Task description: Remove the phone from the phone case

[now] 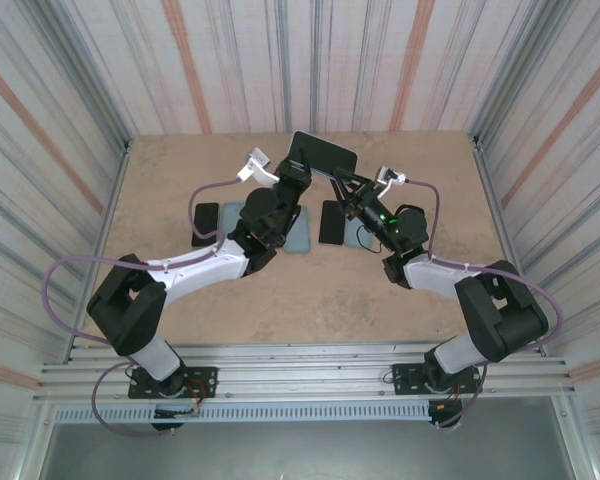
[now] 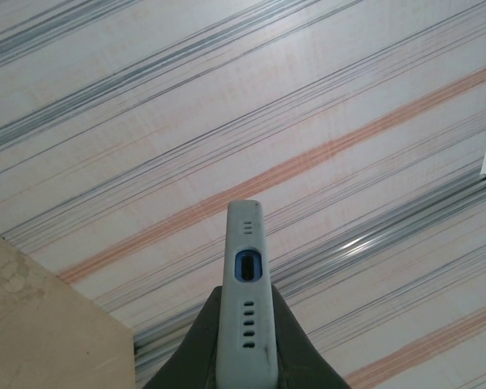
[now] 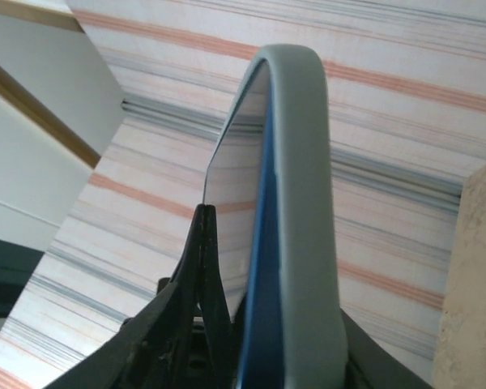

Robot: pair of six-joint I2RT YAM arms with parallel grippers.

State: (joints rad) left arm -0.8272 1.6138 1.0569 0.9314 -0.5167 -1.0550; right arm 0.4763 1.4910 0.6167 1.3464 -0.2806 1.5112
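Note:
The robot's left gripper is holding the phone and case together at the case's port cutout (image 2: 248,266), so it should open and grab the case by the corner (image 1: 354,156) near the robot's right gripper.
Both arms hold the phone (image 1: 323,152) up above the far middle of the table, dark screen showing. It sits in a grey phone case (image 2: 247,300), seen end-on with its port cutout in the left wrist view. My left gripper (image 2: 245,293) is shut on the case's lower end, one finger on each face. In the right wrist view, the phone's blue edge (image 3: 259,284) and glossy screen (image 3: 235,162) stand partly out of the grey phone case (image 3: 304,203). My right gripper (image 3: 271,267) straddles the phone, with one finger (image 3: 201,259) against the glass and the other behind the case.
On the table below lie other handsets and covers: a dark phone (image 1: 206,222), a pale case (image 1: 232,215), a blue-grey case (image 1: 298,232), a dark phone (image 1: 332,222) and a pale case (image 1: 358,232). Striped walls enclose the table (image 1: 180,160) on three sides.

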